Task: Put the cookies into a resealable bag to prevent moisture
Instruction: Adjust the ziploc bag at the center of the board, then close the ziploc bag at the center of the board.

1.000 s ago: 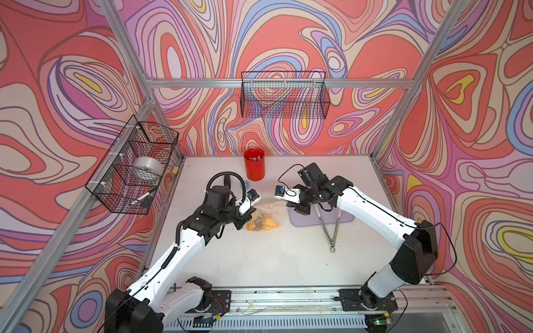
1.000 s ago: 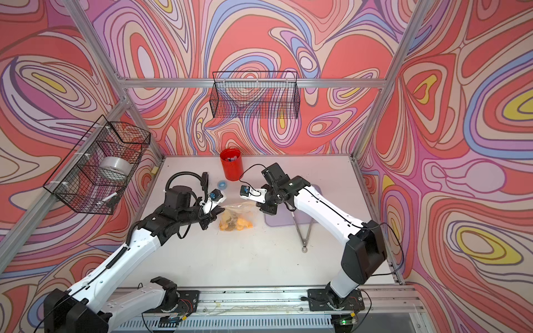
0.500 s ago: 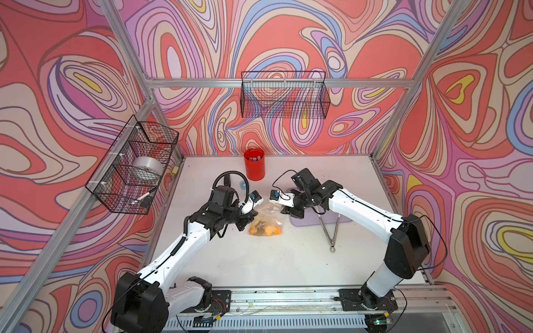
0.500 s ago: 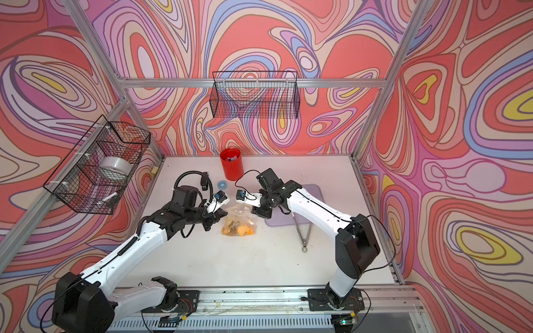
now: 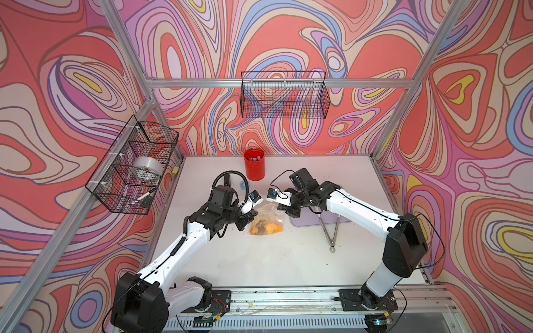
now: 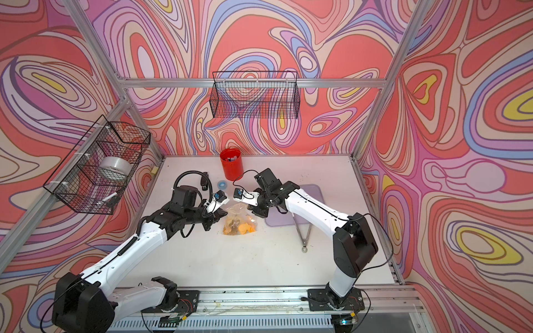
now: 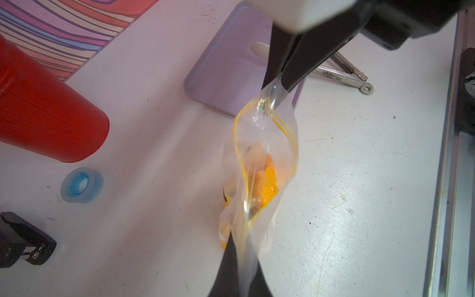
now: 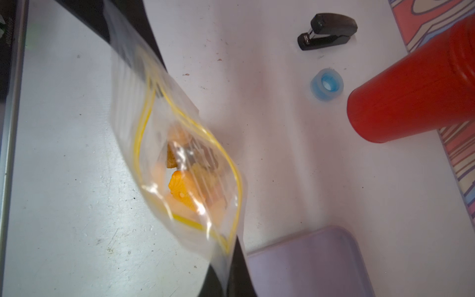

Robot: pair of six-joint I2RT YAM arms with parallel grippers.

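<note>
The bag's yellow zip line (image 8: 213,141) is gaping open while my grippers pinch the ends of the bag's opening, so my right gripper needs to let go and press both zip sides (image 8: 221,217) together further in.
The resealable bag (image 5: 266,217) (image 6: 239,219) hangs over the middle of the table, stretched between my two grippers with its bottom on the table. Its yellow zip line gapes open in a loop (image 7: 264,144) (image 8: 185,144). The cookies (image 7: 268,185) (image 8: 180,190) (image 5: 269,228), orange and brown, lie heaped in the bag's bottom. My left gripper (image 7: 243,277) (image 5: 253,214) is shut on one end of the bag's mouth. My right gripper (image 8: 226,277) (image 5: 284,212) is shut on the opposite end; in the left wrist view its fingers (image 7: 295,74) pinch the plastic.
A lilac tray (image 5: 307,222) (image 8: 308,262) lies right of the bag, with metal tongs (image 5: 331,230) lying partly on it. A red cup (image 5: 254,168) stands behind. A blue tape roll (image 6: 222,184) and a black stapler (image 8: 327,30) lie near the cup. Wire baskets hang on the walls.
My right gripper came left a little, staying shut on its end of the bag's mouth. The bag now stands pulled up between both grippers.
</note>
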